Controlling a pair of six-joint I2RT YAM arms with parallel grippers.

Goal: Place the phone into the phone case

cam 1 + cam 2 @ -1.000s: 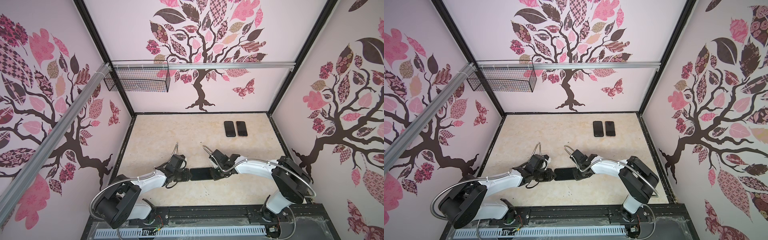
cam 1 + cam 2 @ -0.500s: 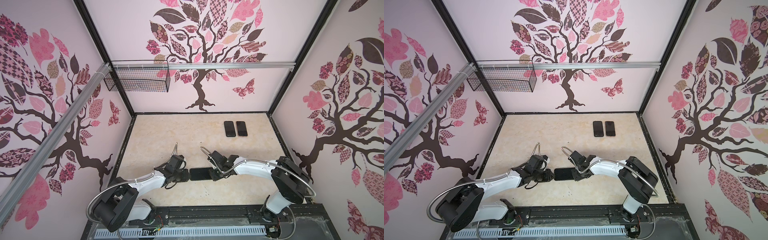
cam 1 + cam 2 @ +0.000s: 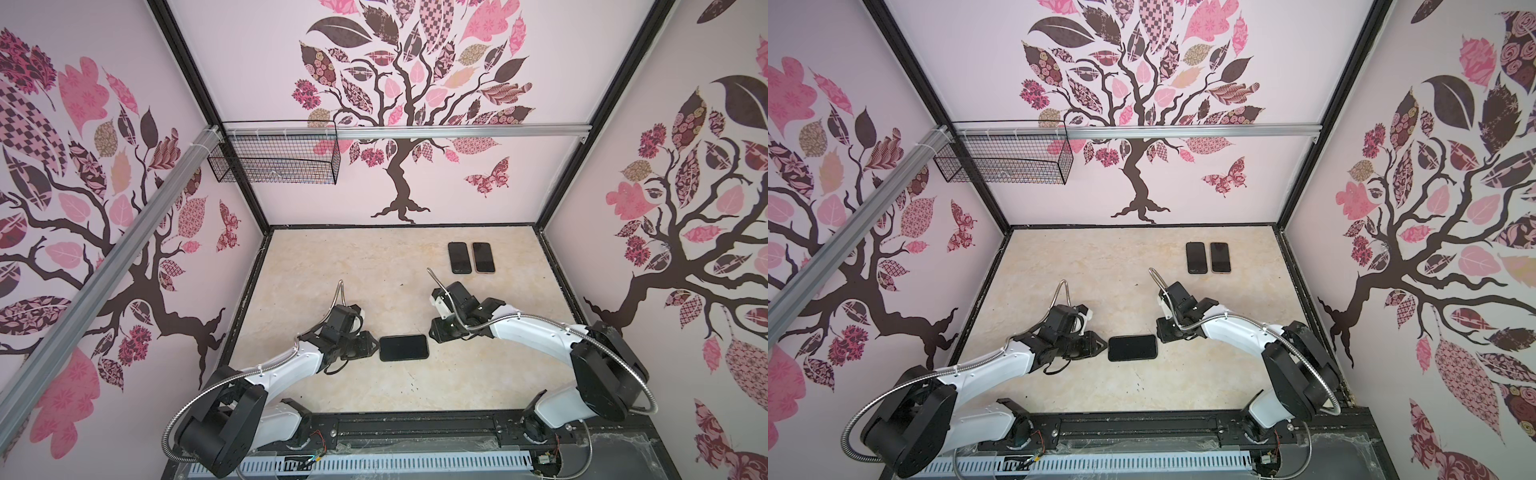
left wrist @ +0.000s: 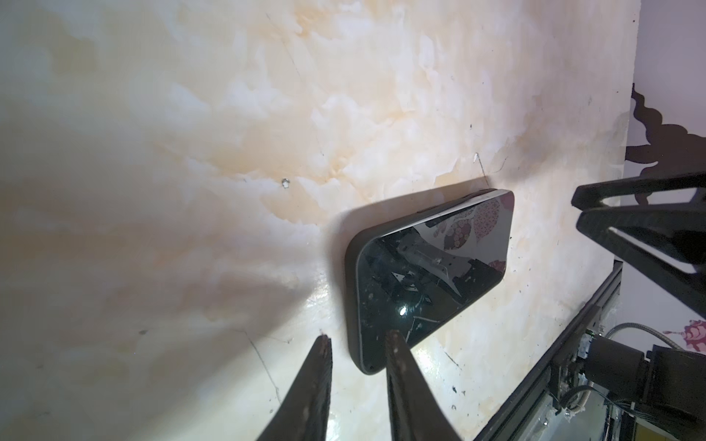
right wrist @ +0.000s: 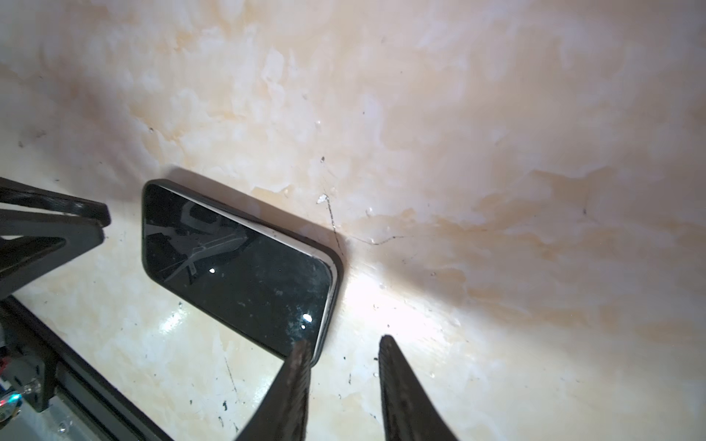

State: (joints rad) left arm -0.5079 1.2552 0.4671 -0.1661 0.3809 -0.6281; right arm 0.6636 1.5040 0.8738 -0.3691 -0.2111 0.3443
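Note:
My right gripper should close on the phone's raised corner [image 5: 329, 259] while my left gripper steadies the phone's opposite end, as the phone's pale edge [image 5: 285, 239] sits above the case's rim.
The black phone [image 3: 403, 348] [image 3: 1132, 348] lies screen up at the front middle of the marble table [image 3: 374, 274]. It sits inside a dark phone case [image 4: 349, 267] [image 5: 339, 267], whose rim doesn't yet wrap its raised back right corner; a thin pale edge of the phone [image 4: 431, 267] [image 5: 237, 263] shows along one long side. My left gripper [image 3: 375, 347] [image 3: 1101, 347] [image 4: 359, 336] hovers at the phone's left end, open, gripping nothing. To the right and slightly behind the phone's right end, my right gripper [image 3: 434, 332] [image 3: 1160, 332] [image 5: 344, 340] is also open and holds nothing.
Two more dark phones [image 3: 459, 257] [image 3: 483, 257] lie side by side at the back right of the table. A wire basket [image 3: 272, 160] hangs on the back left wall rail. A black rail [image 3: 415, 428] runs along the table's front edge.
Both grippers have opened and let go of the phone's ends. The right gripper has drawn back to the right and away; the left has eased slightly left. The phone stays put.

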